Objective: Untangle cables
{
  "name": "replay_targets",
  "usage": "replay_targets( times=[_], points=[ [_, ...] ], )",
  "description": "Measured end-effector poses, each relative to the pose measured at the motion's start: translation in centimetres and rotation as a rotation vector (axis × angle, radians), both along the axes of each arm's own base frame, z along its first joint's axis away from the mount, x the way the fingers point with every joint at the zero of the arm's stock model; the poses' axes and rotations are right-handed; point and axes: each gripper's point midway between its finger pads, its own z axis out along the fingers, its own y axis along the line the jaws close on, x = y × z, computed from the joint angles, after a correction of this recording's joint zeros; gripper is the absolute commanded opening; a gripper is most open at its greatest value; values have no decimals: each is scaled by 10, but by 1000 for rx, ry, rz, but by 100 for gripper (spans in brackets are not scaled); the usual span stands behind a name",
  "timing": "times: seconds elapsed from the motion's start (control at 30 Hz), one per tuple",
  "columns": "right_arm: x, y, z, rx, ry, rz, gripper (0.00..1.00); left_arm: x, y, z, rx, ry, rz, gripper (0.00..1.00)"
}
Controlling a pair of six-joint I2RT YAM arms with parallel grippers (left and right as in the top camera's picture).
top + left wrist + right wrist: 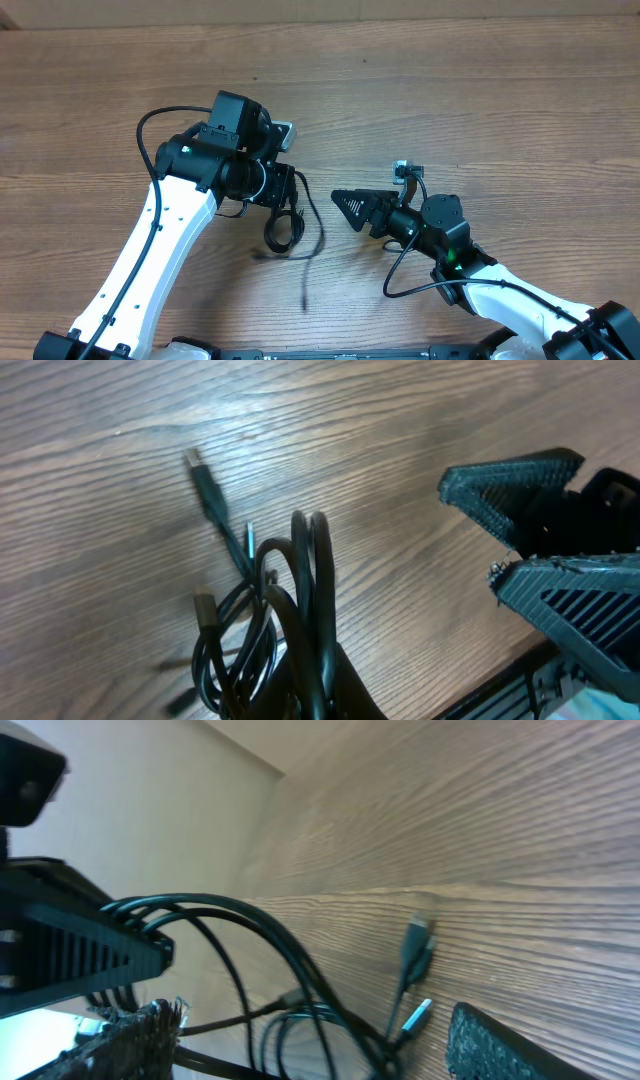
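My right gripper should take the hanging loops [296,236] before my left gripper opens and takes a loop, because the cables hang bunched [291,200] in my left gripper's fingers.
The cables [284,230] are thin black cords hanging in loose loops from my left gripper [287,200], which is shut on the bunch. One strand trails toward the table's front edge. In the left wrist view the cables [295,610] rise from the shut jaws of the left gripper [322,695], and a plug end [196,462] lies out on the wood. My right gripper [348,208] stands open just right of the loops, with nothing held. In the right wrist view the right gripper [320,1048] has its fingers spread wide, with the cables [300,975] and a silvery-tipped plug [418,1013] lying beyond them.
The wooden table [480,90] runs wide behind and to both sides. The right arm's own thicker black cable [400,275] loops beside its wrist. In the left wrist view the right gripper's fingers [520,490] stand close on the right.
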Motion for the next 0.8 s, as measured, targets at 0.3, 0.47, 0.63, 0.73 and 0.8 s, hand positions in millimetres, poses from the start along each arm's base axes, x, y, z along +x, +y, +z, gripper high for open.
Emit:
replay_targets(
  times=[0.3,0.47,0.63,0.73,0.8],
  points=[
    [-21,14,5,53,37,139,73,2,-18,11,-93,-56,-115,4],
    [-39,22,8,83,63,246,69,2,-26,16,-136,-82,-164,4],
    [-52,27,11,104,83,323,68,3,-28,18,-144,-107,-196,4],
    [-55,28,11,107,87,340,68,4,-31,21,-161,-117,-208,4],
    [-55,28,11,107,88,344,69,3,-35,24,-186,-126,-228,4]
  ],
)
